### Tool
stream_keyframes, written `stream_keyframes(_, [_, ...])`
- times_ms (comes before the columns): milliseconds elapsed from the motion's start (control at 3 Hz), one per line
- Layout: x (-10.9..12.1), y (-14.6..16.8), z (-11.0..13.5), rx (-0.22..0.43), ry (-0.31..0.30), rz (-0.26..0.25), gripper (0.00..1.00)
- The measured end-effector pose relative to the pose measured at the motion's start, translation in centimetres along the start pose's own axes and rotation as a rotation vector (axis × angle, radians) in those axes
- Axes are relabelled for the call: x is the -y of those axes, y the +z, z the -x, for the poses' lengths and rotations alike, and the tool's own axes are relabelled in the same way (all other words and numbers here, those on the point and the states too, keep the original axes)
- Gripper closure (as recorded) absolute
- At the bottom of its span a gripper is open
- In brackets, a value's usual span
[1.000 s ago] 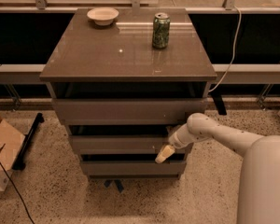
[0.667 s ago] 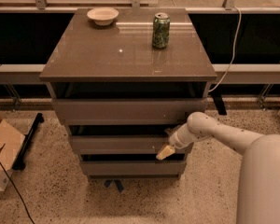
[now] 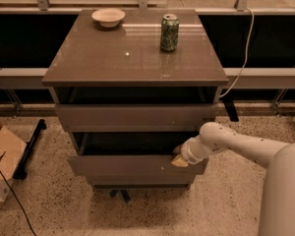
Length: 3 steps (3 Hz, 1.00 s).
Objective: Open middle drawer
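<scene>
My fingers rest shallowly on the middle drawer's top edge (image 3: 171,157), so I should open my gripper and go lower over the front panel (image 3: 175,172) before I pull more.
The middle drawer (image 3: 128,165) is a grey-brown flat front with a tiny white speck. It stands pulled out from the cabinet (image 3: 88,58), with a dark gap showing behind its top edge. My gripper (image 3: 179,159) is at the right end of that top edge, its yellowish tip hooked over the front panel. My white arm (image 3: 236,146) reaches in from the lower right. The top drawer front (image 3: 135,117) is above it and the bottom drawer front (image 3: 137,181) is below, set further back.
A beige bowl (image 3: 108,17) and a green can (image 3: 169,32) stand on the cabinet top. A white cable (image 3: 243,48) hangs at the right. A cardboard box (image 3: 2,166) and a black stand leg (image 3: 29,146) lie on the speckled floor at the left.
The middle drawer has slid out towards the camera, and my gripper has moved with its top edge. The dark gap behind the front is now much wider.
</scene>
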<state>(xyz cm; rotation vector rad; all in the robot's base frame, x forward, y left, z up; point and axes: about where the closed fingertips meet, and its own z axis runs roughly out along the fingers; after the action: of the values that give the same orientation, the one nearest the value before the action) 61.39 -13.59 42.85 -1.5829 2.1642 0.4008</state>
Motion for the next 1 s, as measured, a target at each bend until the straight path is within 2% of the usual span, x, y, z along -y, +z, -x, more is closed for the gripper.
stream_keyframes(333, [0.01, -0.33, 0.19, 0.0, 0.0, 0.0, 0.61])
stream_keyframes(667, [0.01, -0.48, 0.28, 0.0, 0.0, 0.0, 0.3])
stream_keyframes(1000, [0.01, -0.48, 0.28, 0.0, 0.0, 0.0, 0.07])
